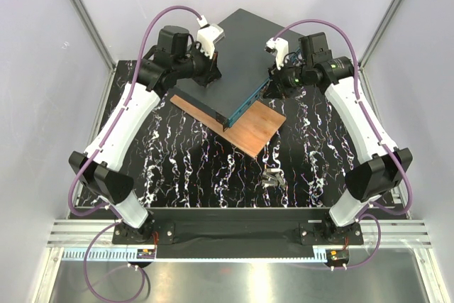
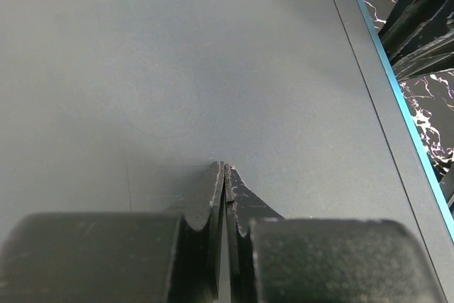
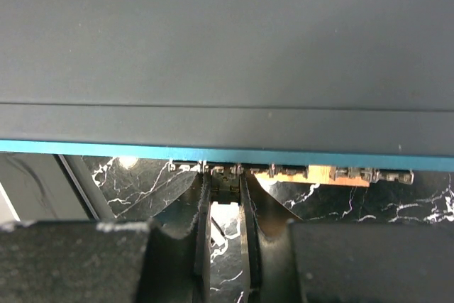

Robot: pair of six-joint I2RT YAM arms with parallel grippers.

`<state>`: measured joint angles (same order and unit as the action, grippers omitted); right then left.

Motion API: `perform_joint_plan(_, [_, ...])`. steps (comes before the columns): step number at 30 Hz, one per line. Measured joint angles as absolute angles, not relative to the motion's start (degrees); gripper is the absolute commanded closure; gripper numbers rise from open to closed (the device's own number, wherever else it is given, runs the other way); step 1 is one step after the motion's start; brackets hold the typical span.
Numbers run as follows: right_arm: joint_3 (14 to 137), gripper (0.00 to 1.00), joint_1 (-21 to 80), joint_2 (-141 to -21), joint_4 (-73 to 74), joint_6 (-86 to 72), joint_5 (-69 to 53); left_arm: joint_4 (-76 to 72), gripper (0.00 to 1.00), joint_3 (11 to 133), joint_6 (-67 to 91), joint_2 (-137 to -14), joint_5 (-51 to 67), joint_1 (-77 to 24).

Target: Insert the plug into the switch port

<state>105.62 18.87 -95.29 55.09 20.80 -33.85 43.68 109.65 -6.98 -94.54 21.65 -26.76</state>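
Note:
The plug is sticking out of the switch port [image 3: 225,169]. Next, my right gripper opens, moves back, and then presses the plug's back end [image 3: 225,198] in with closed fingers.
The switch [image 1: 223,69] is a flat dark grey box lying skewed on a brown board, with its teal front face [image 1: 246,106] turned to the right. My left gripper [image 1: 210,74] is shut and empty, its tips [image 2: 224,168] resting on the switch top [image 2: 177,54]. My right gripper [image 1: 272,87] is at the front face. In the right wrist view it [image 3: 225,181] is shut on a small dark plug [image 3: 225,184]. The plug's front end sits at the row of ports [image 3: 284,171] under the teal edge [image 3: 106,147]. How deep it sits is hidden.
A thin brown wooden board [image 1: 252,131] lies under the switch and juts toward the front right. A small pale connector-like object [image 1: 273,177] lies on the black marbled mat [image 1: 191,168]. Grey enclosure walls stand on both sides.

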Motion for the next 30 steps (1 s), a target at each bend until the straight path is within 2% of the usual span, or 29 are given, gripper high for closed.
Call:
perform_joint_plan(2, [105.6,0.82,18.9,-95.5,54.7,20.8,-34.4,43.6,0.95,109.6,-7.0,-94.5,21.6,-26.8])
perform_joint_plan(6, [105.8,0.68,18.9,-95.6,54.8,21.2,-34.6,43.6,0.95,109.6,-7.0,-94.5,21.6,-26.8])
perform_joint_plan(7, [105.8,0.59,18.9,-95.6,54.8,21.4,-34.7,43.6,0.95,109.6,-7.0,-94.5,21.6,-26.8])
perform_joint_plan(10, [105.8,0.46,18.9,-95.6,54.8,22.5,-34.5,43.6,0.95,109.6,-7.0,-94.5,21.6,-26.8])
perform_joint_plan(11, [105.7,0.35,18.9,-95.5,54.6,22.9,-34.2,43.6,0.95,109.6,-7.0,-94.5,21.6,-26.8])
perform_joint_plan(15, [103.8,0.23,18.9,-94.3,53.7,24.0,-33.7,43.7,0.95,109.6,-7.0,-94.5,21.6,-26.8])
perform_joint_plan(18, [102.7,0.19,18.7,-92.9,54.0,24.8,-33.8,43.7,0.95,109.6,-7.0,-94.5,21.6,-26.8])
perform_joint_plan(24, [99.5,0.22,16.7,-89.6,55.5,26.4,-34.2,43.7,0.95,109.6,-7.0,-94.5,21.6,-26.8])
perform_joint_plan(27, [97.1,0.37,15.4,-87.4,56.8,26.9,-34.2,43.7,0.95,109.6,-7.0,-94.5,21.6,-26.8])
perform_joint_plan(30, [96.7,0.63,14.4,-86.6,57.3,26.8,-34.1,43.7,0.95,109.6,-7.0,-94.5,21.6,-26.8])
